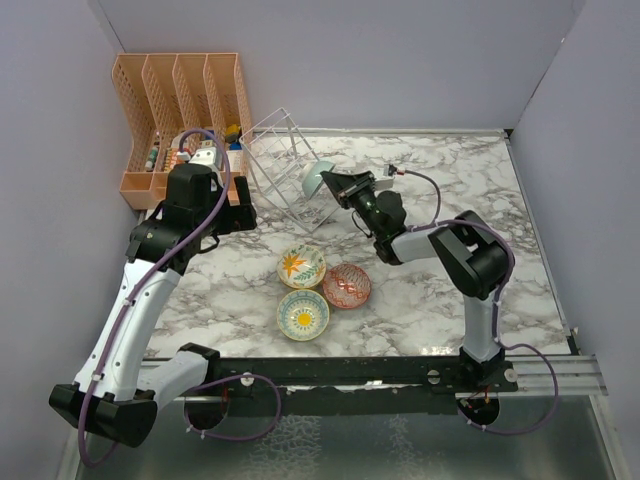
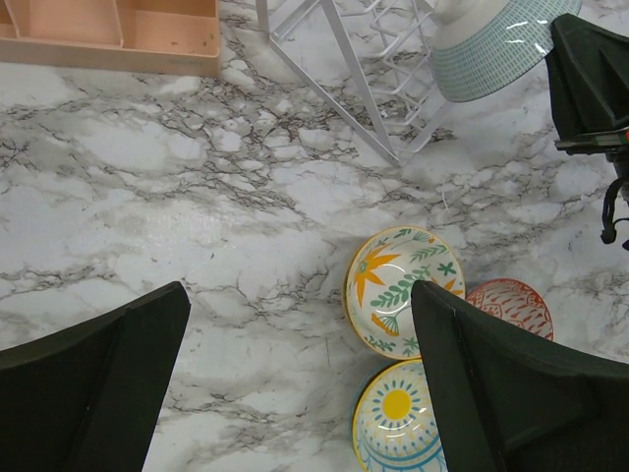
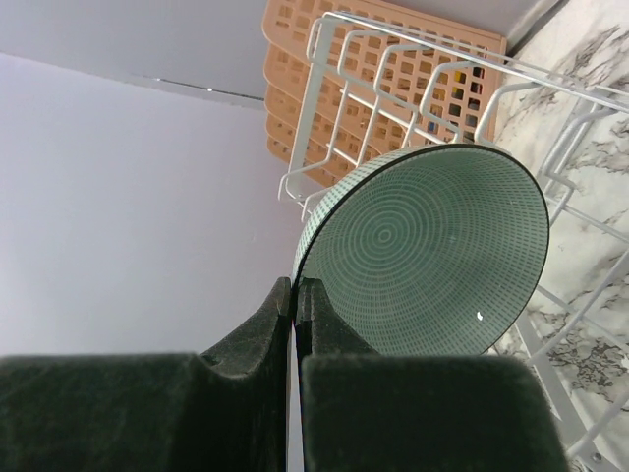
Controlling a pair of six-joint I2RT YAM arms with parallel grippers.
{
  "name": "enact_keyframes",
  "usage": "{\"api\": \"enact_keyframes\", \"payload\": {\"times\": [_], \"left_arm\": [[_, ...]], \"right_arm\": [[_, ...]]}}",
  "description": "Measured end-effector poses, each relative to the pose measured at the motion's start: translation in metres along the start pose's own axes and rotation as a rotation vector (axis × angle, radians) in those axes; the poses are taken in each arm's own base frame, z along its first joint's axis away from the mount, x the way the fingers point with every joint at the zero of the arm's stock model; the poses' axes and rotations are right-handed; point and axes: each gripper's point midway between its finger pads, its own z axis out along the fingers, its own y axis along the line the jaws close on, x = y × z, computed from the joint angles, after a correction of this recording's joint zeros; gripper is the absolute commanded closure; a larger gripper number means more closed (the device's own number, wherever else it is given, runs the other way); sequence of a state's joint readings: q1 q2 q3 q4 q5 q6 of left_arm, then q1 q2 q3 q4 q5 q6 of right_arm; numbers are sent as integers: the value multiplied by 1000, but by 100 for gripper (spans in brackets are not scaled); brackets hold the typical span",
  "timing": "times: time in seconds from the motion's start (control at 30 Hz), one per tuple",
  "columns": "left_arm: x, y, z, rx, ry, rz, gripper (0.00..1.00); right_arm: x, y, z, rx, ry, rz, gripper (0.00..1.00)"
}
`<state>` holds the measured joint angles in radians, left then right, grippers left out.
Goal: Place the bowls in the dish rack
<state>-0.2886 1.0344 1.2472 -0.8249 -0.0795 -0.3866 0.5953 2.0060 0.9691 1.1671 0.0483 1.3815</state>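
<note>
My right gripper is lowering the teal bowl [image 1: 316, 179], which stands on edge in line with the dish rack's empty end slot [image 1: 303, 201]. It should continue to lower the bowl until the dish rack's bars hold it.
My right gripper [image 1: 334, 183] is shut on the rim of a teal bowl [image 1: 317, 179] and holds it on edge at the wire dish rack [image 1: 283, 165]. The right wrist view shows the teal inside [image 3: 432, 256] against the rack bars [image 3: 393, 79], my gripper [image 3: 295, 295] pinching its rim. Three bowls lie on the marble: orange flower [image 1: 301, 266], red patterned [image 1: 346, 285], yellow sun [image 1: 303, 314]. My left gripper [image 1: 232, 215] is open and empty left of them; its wrist view shows the gripper [image 2: 300, 383], the flower bowl [image 2: 398, 285], the sun bowl [image 2: 398, 418] and the teal bowl's outside [image 2: 491, 44].
An orange slotted file organizer [image 1: 180, 110] with small items stands at the back left, next to the rack. Grey walls close in the table on three sides. A black rail [image 1: 350, 372] runs along the near edge.
</note>
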Motion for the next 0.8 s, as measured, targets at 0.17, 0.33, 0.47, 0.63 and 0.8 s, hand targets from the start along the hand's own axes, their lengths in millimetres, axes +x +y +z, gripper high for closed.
{"api": "enact_keyframes", "payload": {"times": [0.17,0.33,0.47,0.63,0.8], "left_arm": [[2,0,1,0,4,2,1],[3,0,1,-1,8,3,1],[5,1,3,-3,14,3,1],[8,2,4,-6,20,4,1],[8,2,4,-5,22,5,1]], "right_arm": [[2,-14,2,22,-5,29,99],[5,-33,6,51,-12,82,99],[6,-38,9,48,-21,115,99],[6,-41,14,32,-35,154,99],[7,-44,14,20,-39,184,99]]}}
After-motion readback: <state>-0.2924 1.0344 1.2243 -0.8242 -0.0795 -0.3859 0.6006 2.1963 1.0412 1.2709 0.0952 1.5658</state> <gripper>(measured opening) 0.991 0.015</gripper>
